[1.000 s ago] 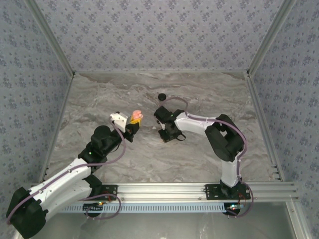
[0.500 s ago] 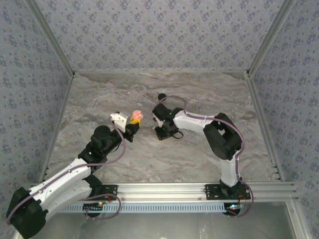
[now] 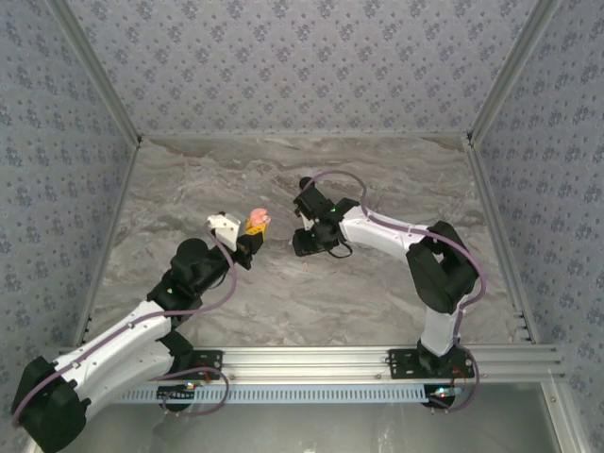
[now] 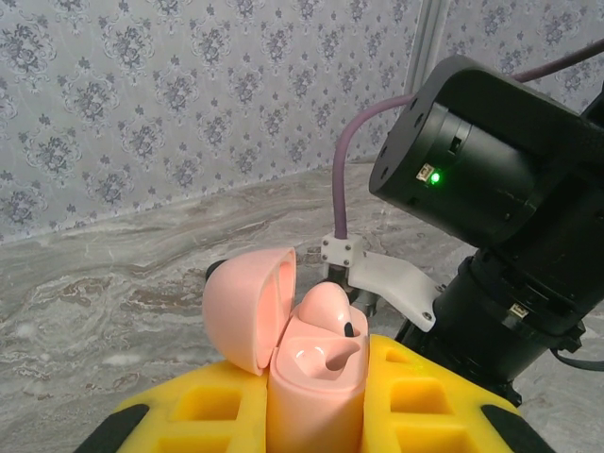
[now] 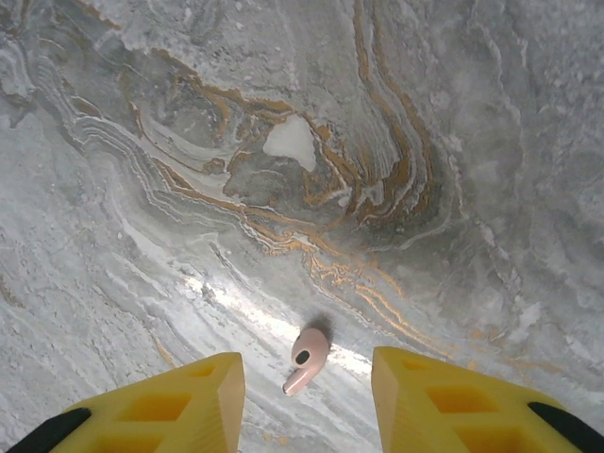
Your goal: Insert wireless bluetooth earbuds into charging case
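Note:
I should turn my right gripper to line up with the loose earbud's stem and close on the earbud's head, because the stem slants across my right gripper's opening.
My left gripper is shut on the pink charging case, holding it upright above the table with its lid hinged open. One pink earbud sits in the case's far slot; the near slot is hollow. From above, the case is just left of the right gripper. In the right wrist view, a second pink earbud lies loose on the marble. My right gripper hangs open over it, with the yellow fingers on either side and not touching it.
A black round puck sits on the marble table behind the right gripper. The right arm's wrist hangs close to the right of the case. Patterned walls enclose the table on three sides.
The right gripper has shifted slightly toward the back, and that arm's elbow has swung out to the right. The left arm and the case have stayed still.

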